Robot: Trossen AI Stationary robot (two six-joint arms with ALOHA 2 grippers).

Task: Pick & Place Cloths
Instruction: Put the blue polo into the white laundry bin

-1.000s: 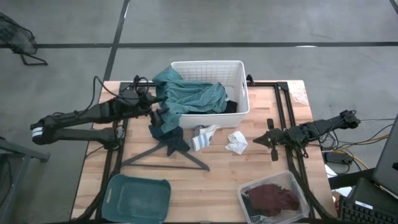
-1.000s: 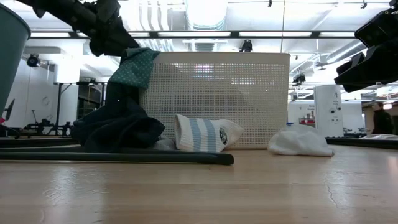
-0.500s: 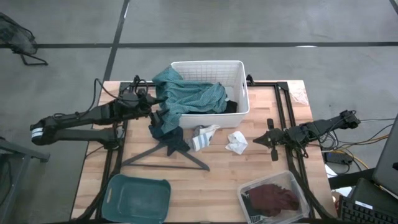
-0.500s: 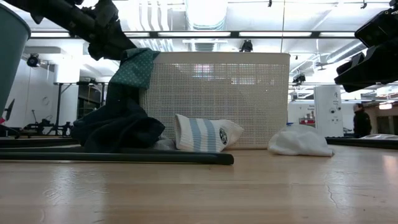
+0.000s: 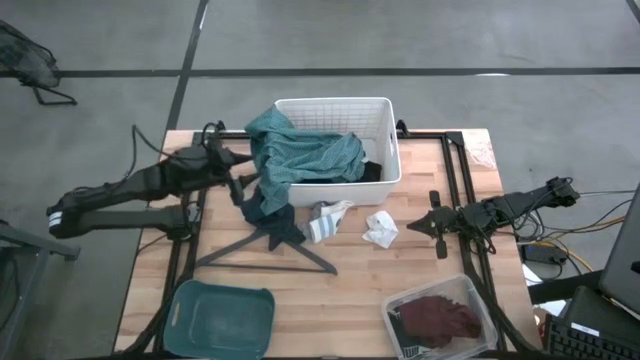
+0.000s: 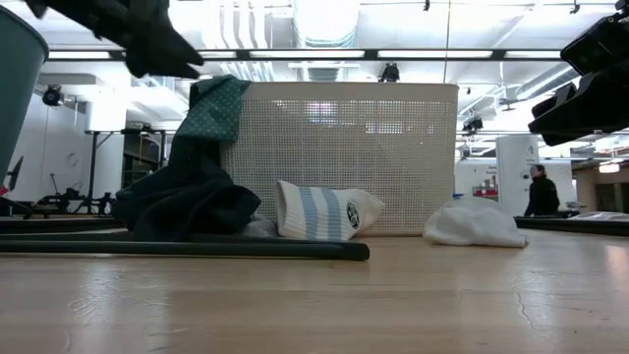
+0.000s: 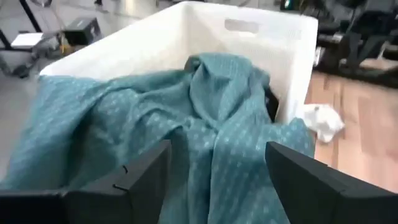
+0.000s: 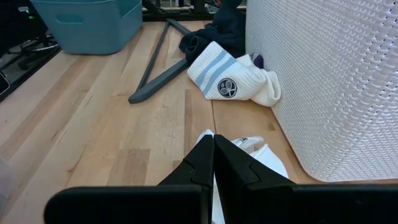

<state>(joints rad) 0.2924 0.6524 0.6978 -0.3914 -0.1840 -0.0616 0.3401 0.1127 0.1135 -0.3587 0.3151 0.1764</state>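
Observation:
The teal cloth is hanging over the basket's rim (image 6: 226, 88) under my left gripper, so I should move down, grab the hanging end (image 6: 204, 130) and lift it into the basket.
A large teal-green cloth (image 5: 305, 155) lies in the white basket (image 5: 385, 120) and hangs over its left rim (image 6: 211, 108). Below it a navy cloth (image 5: 268, 215) lies heaped on the table. A striped white sock (image 5: 328, 220) and a small white cloth (image 5: 380, 230) rest on the wood in front of the basket. My left gripper (image 5: 235, 178) hovers open just left of the teal cloth (image 7: 205, 118), touching nothing. My right gripper (image 5: 437, 228) waits shut at the right, above the table, short of the white cloth (image 8: 252, 155).
A dark grey hanger (image 5: 265, 250) lies under the navy cloth. A teal bin (image 5: 222, 318) stands at the near left, and a clear container (image 5: 475, 300) with a maroon cloth (image 5: 435, 318) at the near right. A person (image 6: 538, 192) walks far behind.
My left gripper has drawn back from the teal cloth toward the table's left edge and risen a little, staying open. The teal cloth stays draped over the basket rim.

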